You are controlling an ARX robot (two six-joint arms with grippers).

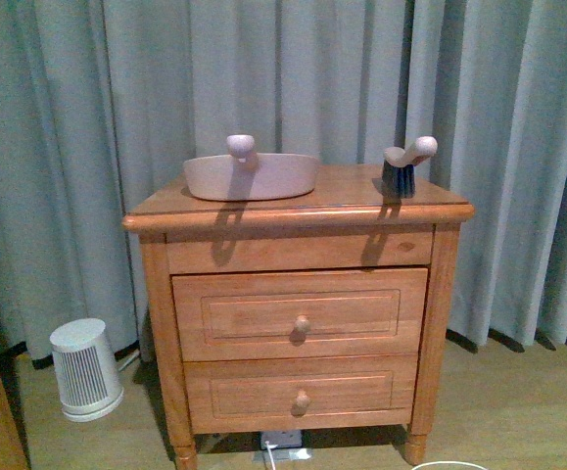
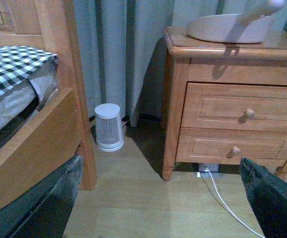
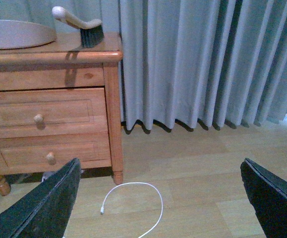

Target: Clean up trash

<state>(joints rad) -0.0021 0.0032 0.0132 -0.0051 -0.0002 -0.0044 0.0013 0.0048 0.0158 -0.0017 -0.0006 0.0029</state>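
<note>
I expect a white paper ball to stay cradled inside the pinkish-beige dustpan (image 1: 251,176) once I have swept it up later, because the dustpan's deep curved side (image 1: 288,177) rises around its handle end.
The white paper ball of trash shows in no view. A pinkish-beige dustpan (image 1: 252,174) lies on the wooden nightstand (image 1: 303,294), its handle pointing toward me; it also shows in the left wrist view (image 2: 230,27) and the right wrist view (image 3: 14,33). A small brush (image 1: 402,166) with dark bristles and a pale handle stands at the top's right end, also seen in the right wrist view (image 3: 84,27). My left gripper (image 2: 160,198) is open and empty above the floor left of the nightstand. My right gripper (image 3: 160,198) is open and empty above the floor to its right.
A small white ribbed heater (image 1: 85,369) stands on the floor left of the nightstand, beside a wooden bed frame (image 2: 39,144) with a checked cover. A white cable (image 3: 138,203) loops on the floor. Grey curtains (image 1: 283,78) hang behind.
</note>
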